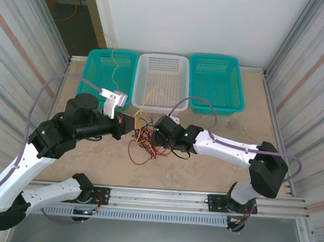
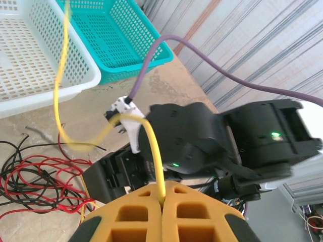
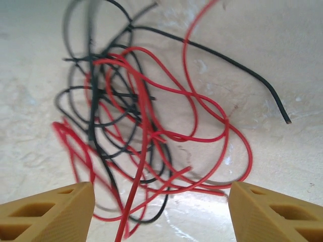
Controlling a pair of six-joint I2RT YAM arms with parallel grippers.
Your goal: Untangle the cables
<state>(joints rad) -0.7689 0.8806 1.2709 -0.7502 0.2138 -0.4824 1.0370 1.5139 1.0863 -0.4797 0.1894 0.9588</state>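
Note:
Next, I will carry the yellow cable with my left gripper to the teal basket with yellow cable (image 1: 107, 78), because it is already free of the red and black tangle.
A tangle of red and black cables (image 1: 145, 146) lies on the table between my two grippers. In the right wrist view the same red and black loops (image 3: 146, 131) spread over the table under my right gripper (image 3: 161, 201), which stands open just above them, with one red strand running up between its fingers. My right gripper (image 1: 156, 134) hovers at the tangle's right side. My left gripper (image 2: 162, 195) is shut on a yellow cable (image 2: 154, 151), which loops back toward the baskets. In the top view my left gripper (image 1: 130, 124) is at the tangle's upper left.
Three baskets stand in a row at the far edge: a teal basket (image 1: 94, 57) on the left with yellow cable (image 1: 115, 61) trailing into it, a white basket (image 1: 163, 56) in the middle, and a teal basket (image 1: 218, 58) on the right. Corrugated walls close both sides.

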